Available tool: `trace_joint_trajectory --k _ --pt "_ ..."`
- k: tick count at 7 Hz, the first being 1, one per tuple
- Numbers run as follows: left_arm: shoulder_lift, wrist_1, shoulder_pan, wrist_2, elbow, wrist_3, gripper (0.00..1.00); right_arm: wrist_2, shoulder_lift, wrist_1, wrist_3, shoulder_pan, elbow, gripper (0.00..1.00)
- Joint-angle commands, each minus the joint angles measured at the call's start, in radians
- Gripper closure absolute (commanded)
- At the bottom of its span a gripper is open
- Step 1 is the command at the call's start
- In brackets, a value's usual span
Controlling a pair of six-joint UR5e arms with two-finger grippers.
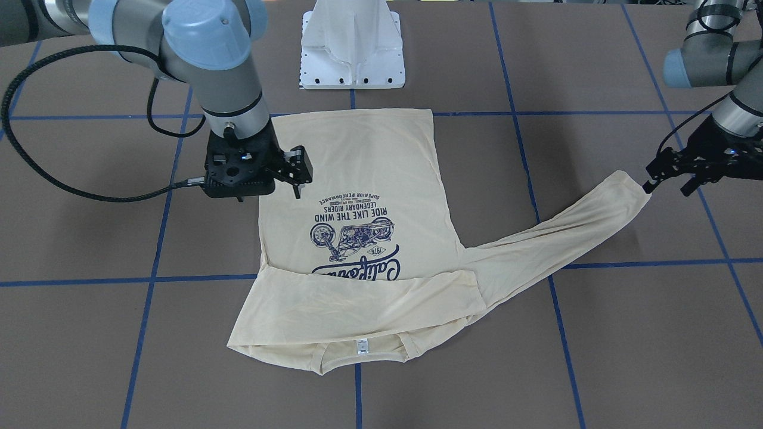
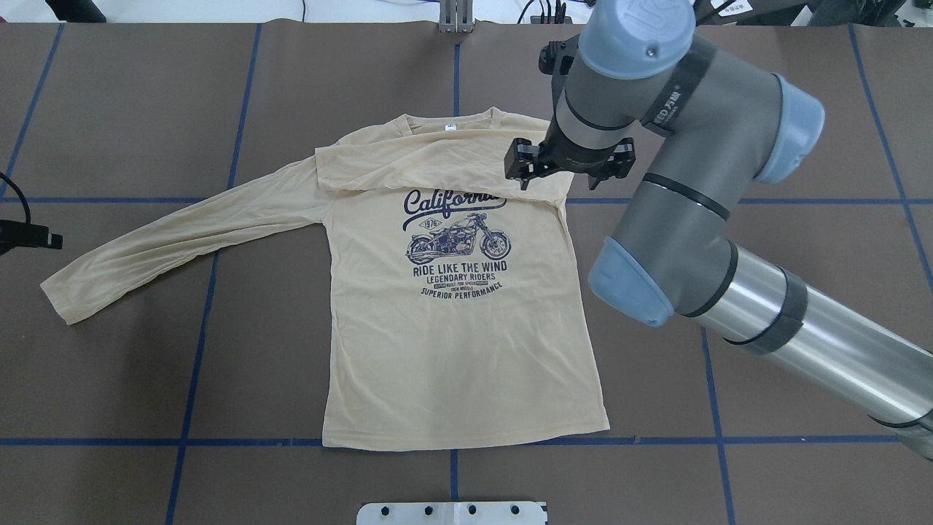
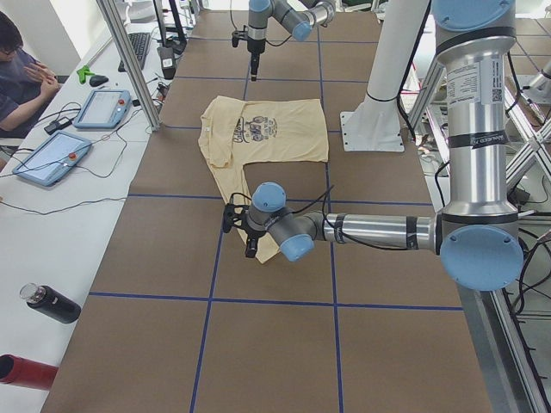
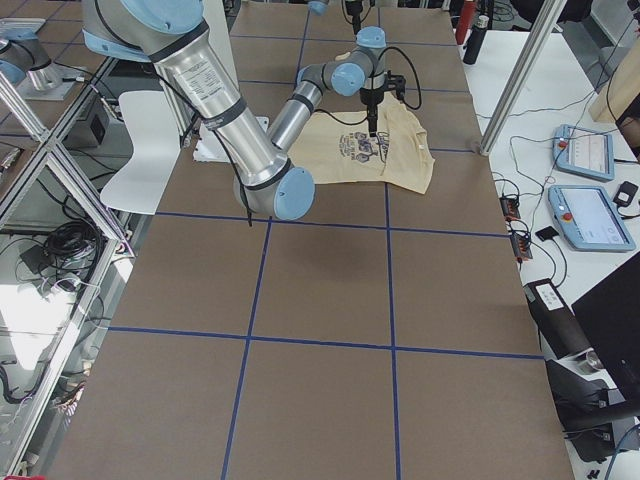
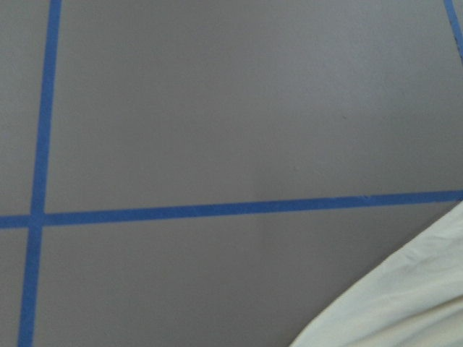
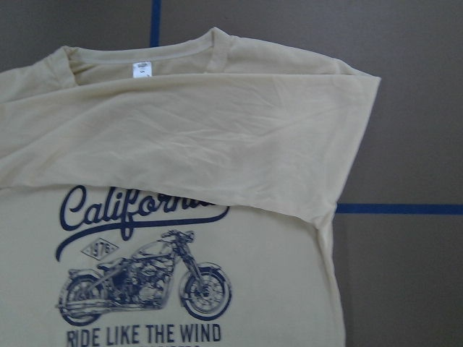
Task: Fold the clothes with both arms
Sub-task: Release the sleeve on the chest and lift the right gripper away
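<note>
The folded sleeve point(image 1: 357, 307) is lying across the chest. The outstretched sleeve point(image 1: 561, 243) will almost reach the opposite side and cover the "California" print when I fold it.
The pale yellow shirt point(image 2: 452, 350) lies flat, print side up, collar toward the far edge in the overhead view. One sleeve point(image 2: 423, 164) is folded across the chest over the top of the "California" print. The other sleeve point(image 2: 182, 233) stretches out flat, ending in a cuff point(image 2: 62, 299). My left gripper point(image 1: 667, 186) hovers open just beside that cuff point(image 1: 632, 187), holding nothing. The left wrist view catches only a corner of the cloth point(image 5: 405, 303). My right gripper point(image 2: 560, 179) hangs open above the folded shoulder, empty. The shirt point(image 6: 217, 144) fills the right wrist view.
The brown table carries a blue tape grid point(image 2: 211, 306). The white base pedestal point(image 1: 351, 53) stands at the robot's edge. In the exterior left view a side bench holds tablets point(image 3: 103, 107) and a dark bottle point(image 3: 52, 303), with a person seated beside it.
</note>
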Motion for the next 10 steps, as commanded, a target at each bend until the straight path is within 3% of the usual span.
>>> trace_joint_trajectory --k 1,2,6,10 --pt "0.014 0.0 0.103 0.093 -0.007 -0.09 0.01 0.08 -0.161 -0.035 -0.182 0.076 0.108 0.0" --pt "0.035 0.0 0.103 0.095 -0.005 -0.084 0.01 0.119 -0.17 -0.033 -0.184 0.094 0.109 0.0" --pt "0.039 0.003 0.131 0.101 0.045 -0.082 0.01 0.119 -0.174 -0.027 -0.183 0.091 0.107 0.0" --pt "0.035 0.009 0.135 0.122 0.057 -0.082 0.31 0.118 -0.174 -0.027 -0.181 0.091 0.104 0.0"
